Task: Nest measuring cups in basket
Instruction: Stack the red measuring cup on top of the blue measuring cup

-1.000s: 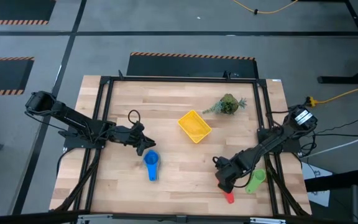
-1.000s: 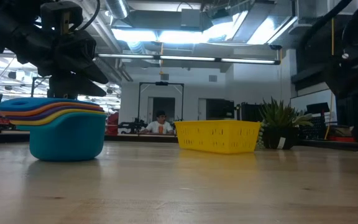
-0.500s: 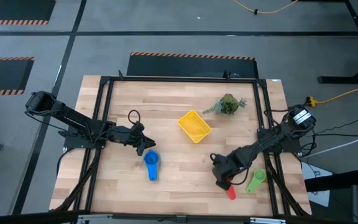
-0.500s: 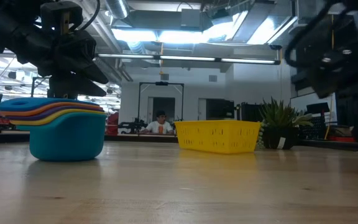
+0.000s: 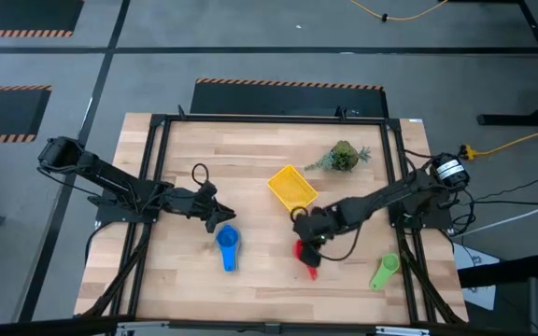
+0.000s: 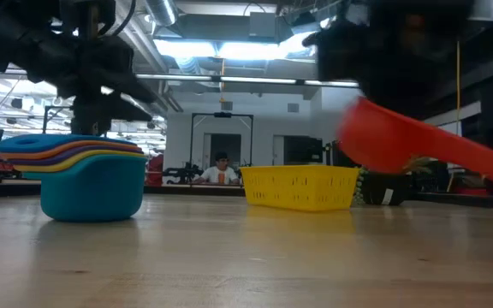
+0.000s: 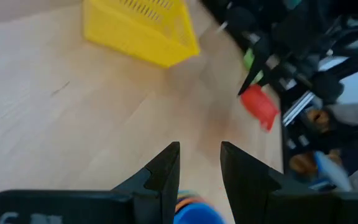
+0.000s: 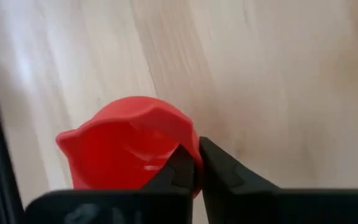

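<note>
The red cup's free rim is facing my open left gripper. My right gripper should keep bringing the cup toward the left gripper until the left fingers hold that rim.
My right gripper is shut on the red measuring cup and holds it in the air just near of the yellow basket. In the low view the red cup hangs tilted. My left gripper is open and hovers just above the stack of nested cups, whose blue bottom cup rests on the table. A green cup lies by the table's right edge. My right gripper pinches the red cup's bowl wall at its rim. One finger lies over the bowl and the other outside it. The cup is lifted clear and tilted, and its handle slants down away from the bowl.
A potted green plant stands far and right of the basket. A black cable loop sticks out from the left arm, above the table. Bare wood lies between the stack and the red cup. A person shows in the room behind.
My right gripper has carried the red cup from the table's near right corner toward the left and far side, to just near of the basket. The cup has come up off the table and now hangs tilted.
</note>
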You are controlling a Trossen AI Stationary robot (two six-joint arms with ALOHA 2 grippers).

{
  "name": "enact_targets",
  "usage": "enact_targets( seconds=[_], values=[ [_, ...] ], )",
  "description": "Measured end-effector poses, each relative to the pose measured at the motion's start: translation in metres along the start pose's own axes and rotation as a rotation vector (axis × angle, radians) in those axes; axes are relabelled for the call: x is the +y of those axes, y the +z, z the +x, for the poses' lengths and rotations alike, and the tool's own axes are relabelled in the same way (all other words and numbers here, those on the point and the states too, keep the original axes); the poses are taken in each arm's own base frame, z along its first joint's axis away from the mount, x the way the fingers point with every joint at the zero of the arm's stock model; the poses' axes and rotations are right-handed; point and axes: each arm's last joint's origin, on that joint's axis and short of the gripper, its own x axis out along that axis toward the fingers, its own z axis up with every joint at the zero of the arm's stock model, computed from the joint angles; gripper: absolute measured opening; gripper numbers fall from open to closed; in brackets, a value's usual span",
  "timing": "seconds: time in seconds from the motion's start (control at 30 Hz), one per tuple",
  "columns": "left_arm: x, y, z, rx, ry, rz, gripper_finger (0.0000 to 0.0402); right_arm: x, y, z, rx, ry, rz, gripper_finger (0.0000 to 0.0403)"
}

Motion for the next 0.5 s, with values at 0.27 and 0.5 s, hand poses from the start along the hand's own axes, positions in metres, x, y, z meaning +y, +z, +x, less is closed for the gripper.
enact_targets(
  seconds=[0.27, 0.5],
  values=[
    [-0.011, 0.010, -0.001, -0.124, -0.093, -0.042, 0.0109, -0.010, 0.040, -0.014, -0.131, 0.035, -0.087, 0.0018],
    [-0.017, 0.015, -0.003, -0.192, -0.143, -0.068, 0.0109, -0.015, 0.074, -0.036, -0.234, 0.022, -0.198, 0.0020]
  ],
)
